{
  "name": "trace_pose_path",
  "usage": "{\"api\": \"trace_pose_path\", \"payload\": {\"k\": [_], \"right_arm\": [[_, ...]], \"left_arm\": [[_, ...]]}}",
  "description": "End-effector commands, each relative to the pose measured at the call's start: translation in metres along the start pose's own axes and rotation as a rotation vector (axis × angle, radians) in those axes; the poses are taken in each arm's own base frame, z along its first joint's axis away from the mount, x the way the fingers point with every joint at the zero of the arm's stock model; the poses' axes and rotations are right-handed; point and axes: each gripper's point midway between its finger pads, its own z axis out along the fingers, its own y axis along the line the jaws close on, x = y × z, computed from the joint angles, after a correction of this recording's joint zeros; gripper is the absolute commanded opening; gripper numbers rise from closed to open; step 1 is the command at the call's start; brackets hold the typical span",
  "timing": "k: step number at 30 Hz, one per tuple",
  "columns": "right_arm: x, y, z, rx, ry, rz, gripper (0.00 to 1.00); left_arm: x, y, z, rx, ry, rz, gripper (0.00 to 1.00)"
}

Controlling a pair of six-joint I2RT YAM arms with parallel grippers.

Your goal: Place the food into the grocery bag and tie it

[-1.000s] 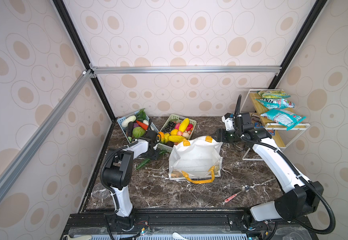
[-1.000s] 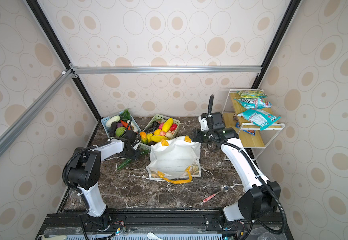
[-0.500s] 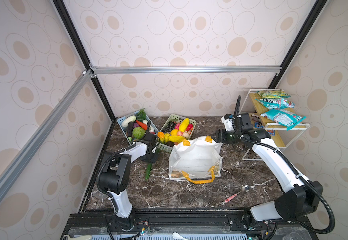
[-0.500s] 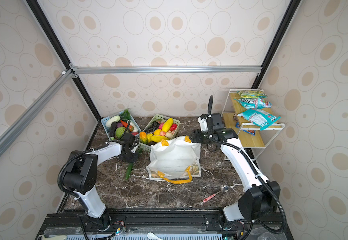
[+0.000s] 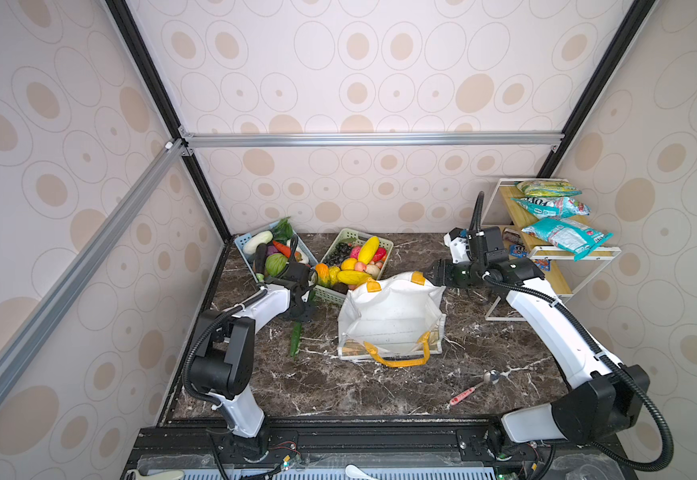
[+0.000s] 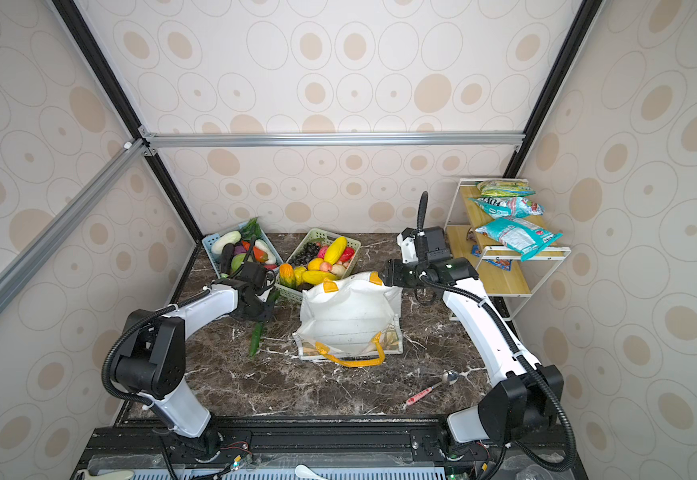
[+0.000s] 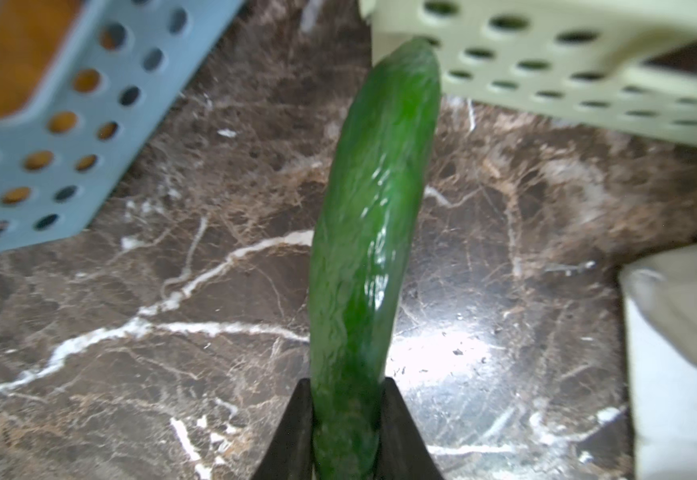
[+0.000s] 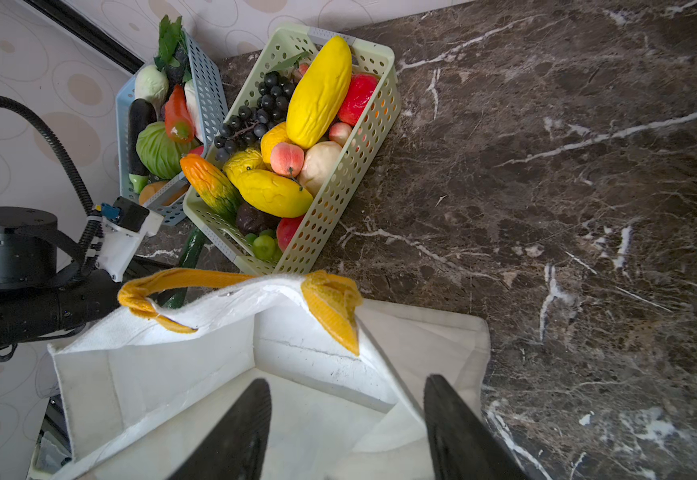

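The cucumber's far end is low at the green basket's side, so the robot's left gripper should first raise the cucumber high and then swing it over the bag's opening.
My left gripper is shut on a green toy cucumber low over the marble, between the two baskets; both top views show the cucumber pointing toward the front, under that gripper. The white grocery bag with yellow-orange handles stands open mid-table. My right gripper is open at the bag's back right corner, with the side wall between its jaws. More food fills the green basket and the blue basket.
A wire-and-wood shelf at the back right carries teal snack packets. A pink-handled spoon lies on the marble at the front right. The baskets sit against the back wall, close behind the bag.
My left gripper has closed on the cucumber, which swung from lying slantwise to pointing toward the front. The right arm and the bag have not moved.
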Motion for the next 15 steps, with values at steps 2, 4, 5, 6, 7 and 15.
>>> {"api": "trace_pose_path", "payload": {"k": [2,4,5,6,7,15], "right_arm": [[0.0,0.004,-0.008,-0.001,-0.02,-0.016,0.62],[-0.001,0.004,-0.008,-0.003,-0.021,-0.016,0.61],[-0.001,0.004,-0.009,-0.003,-0.022,-0.016,0.62],[-0.001,0.004,-0.009,-0.003,-0.023,-0.013,0.62],[-0.001,0.004,-0.009,0.0,-0.022,-0.014,0.61],[0.0,0.004,-0.008,-0.002,-0.019,-0.01,0.62]], "left_arm": [[-0.023,0.005,-0.035,-0.005,-0.084,-0.028,0.24],[-0.033,0.003,-0.049,0.013,-0.127,-0.036,0.24],[-0.038,0.002,-0.056,0.027,-0.15,-0.039,0.24],[-0.045,0.0,-0.064,0.044,-0.18,-0.041,0.24],[-0.049,-0.003,-0.072,0.06,-0.206,-0.042,0.24],[-0.081,-0.018,-0.121,0.18,-0.361,-0.061,0.23]]}}
